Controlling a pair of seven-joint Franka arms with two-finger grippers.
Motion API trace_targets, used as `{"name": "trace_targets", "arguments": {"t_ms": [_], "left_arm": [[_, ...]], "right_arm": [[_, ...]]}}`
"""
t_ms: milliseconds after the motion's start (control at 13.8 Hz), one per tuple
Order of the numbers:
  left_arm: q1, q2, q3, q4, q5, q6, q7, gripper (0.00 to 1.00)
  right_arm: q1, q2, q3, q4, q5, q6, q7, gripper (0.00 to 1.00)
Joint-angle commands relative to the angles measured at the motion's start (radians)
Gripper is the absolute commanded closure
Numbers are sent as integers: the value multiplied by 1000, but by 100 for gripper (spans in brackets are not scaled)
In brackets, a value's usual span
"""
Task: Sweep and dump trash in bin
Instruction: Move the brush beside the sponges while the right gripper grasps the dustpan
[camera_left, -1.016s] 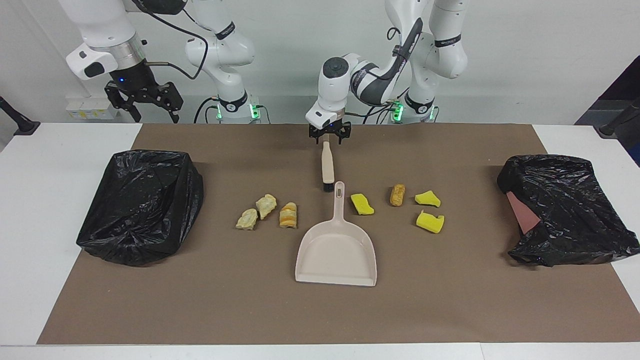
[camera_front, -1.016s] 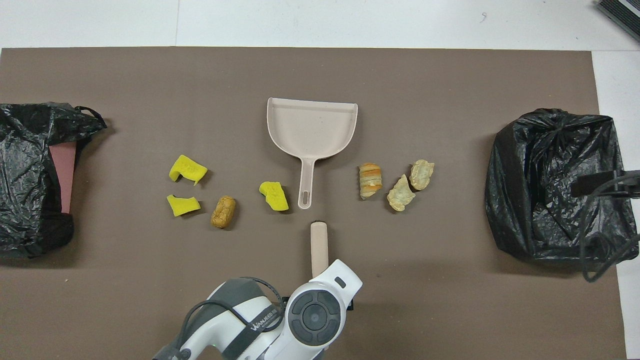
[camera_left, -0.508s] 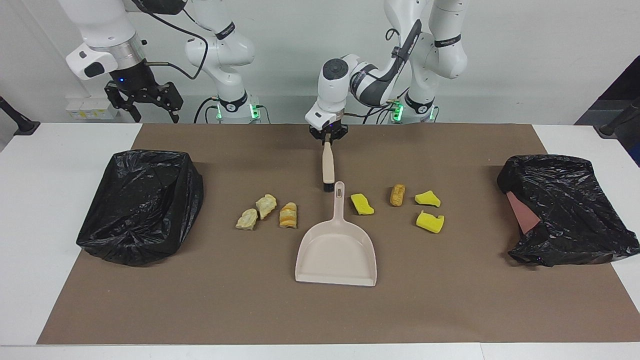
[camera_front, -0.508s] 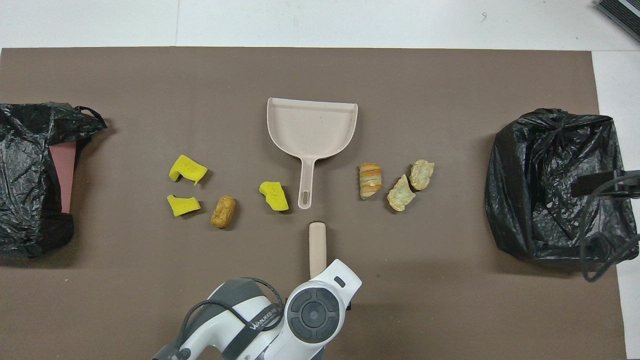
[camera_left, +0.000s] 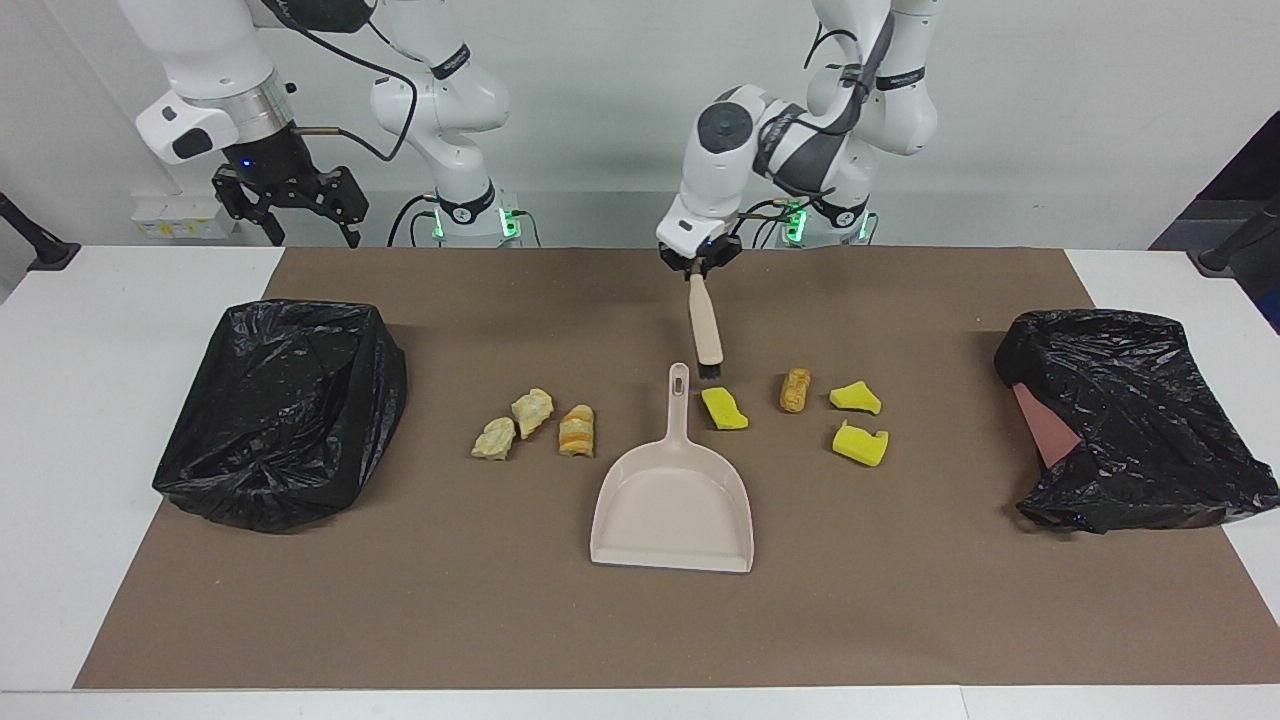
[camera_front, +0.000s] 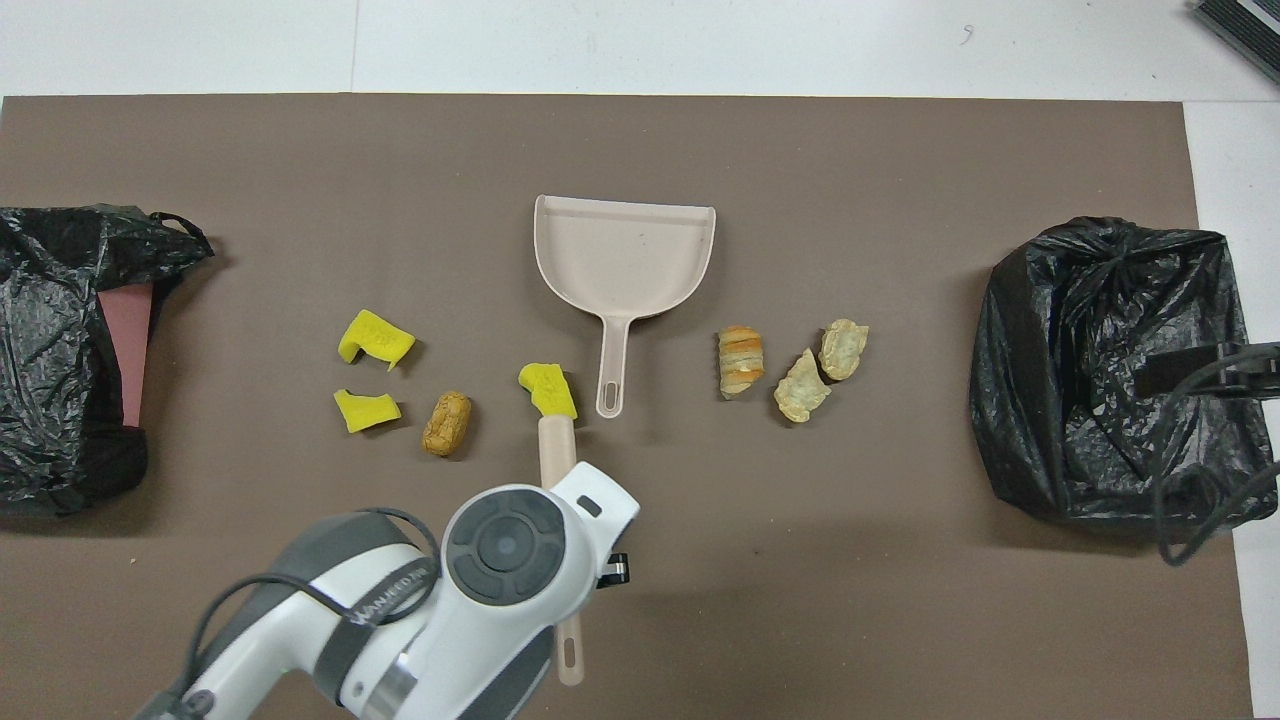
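My open right gripper should keep going to the handle's end and close there, because the dustpan's handle points toward my arms and is clear of the yellow chunk.
My left gripper is shut on the middle of the beige brush. The brush hangs tilted, its black bristles just beside a yellow chunk and the dustpan's handle. The brush also shows in the overhead view. The beige dustpan lies flat mid-mat. A brown roll and two more yellow chunks lie toward the left arm's end. Three bread-like pieces lie toward the right arm's end. My right gripper waits open, raised near the bin at its end.
A black-bagged bin stands at the right arm's end of the brown mat. A second black-bagged bin, with a reddish panel showing, stands at the left arm's end. Bare mat lies farther from the robots than the dustpan.
My left gripper shut on the brush handle, lifted it and carried it toward the left arm's end, from the dustpan handle to the nearest yellow chunk. The right arm stayed put.
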Motion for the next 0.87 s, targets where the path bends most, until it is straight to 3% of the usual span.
{"name": "trace_targets", "arguments": {"t_ms": [0,145,581,799], "left_arm": [[107,-8,-7,40,23,-43,64,100],[190,10,-8,78,65,-27,89,100],[458,44,-7,77,74,48,403,100],[594,57,-8,77,76,69,590,100]], "right_arm": [[74,12,3,-23,7,41,26,0],[159,67,3,-17,16,113,143,0],[390,308,12,39,22,276,420,0],[470,406,20,41,43,423,623,0]]}}
